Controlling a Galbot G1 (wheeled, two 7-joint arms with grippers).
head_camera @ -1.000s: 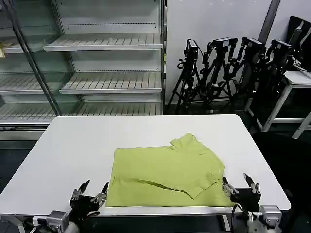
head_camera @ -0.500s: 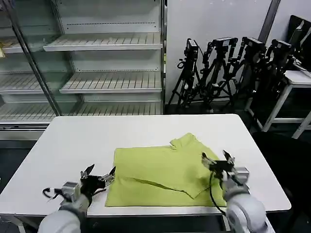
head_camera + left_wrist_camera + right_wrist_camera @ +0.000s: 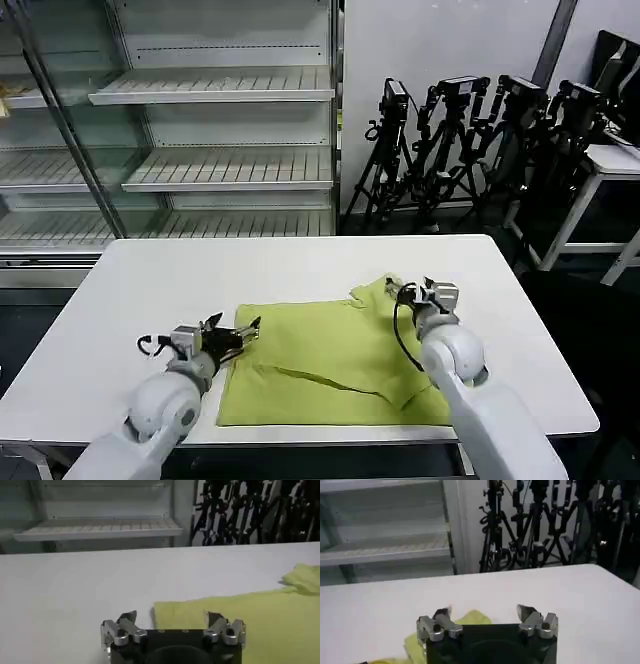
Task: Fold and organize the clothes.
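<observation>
I expect the shirt's far edge (image 3: 300,305) to fold over when I draw it nearer, while the shirt's front stays still, because a loose crease (image 3: 318,379) crosses the limp shirt.
The clothes are one lime T-shirt (image 3: 340,355), lying partly folded on the white table (image 3: 290,265) near its front edge. A sleeve (image 3: 380,290) pokes out at the shirt's far right. My left gripper (image 3: 233,330) hovers open at the shirt's far left corner; in the left wrist view that corner (image 3: 172,611) sits between the spread fingers of the left gripper (image 3: 170,616). My right gripper (image 3: 413,291) is open just over the sleeve at the far right. In the right wrist view a bit of lime cloth (image 3: 472,618) peeks up beside the right gripper (image 3: 482,611). Neither gripper holds anything.
Bare table lies beyond and on both sides of the shirt. Behind the table stand a metal shelf unit (image 3: 215,170) and a cluster of black tripods (image 3: 470,150). Another white table (image 3: 610,165) stands at the far right.
Both arms have moved from the table's near edge forward over the shirt: the left to its far left corner, the right to the sleeve at the far right. The shirt lies as before.
</observation>
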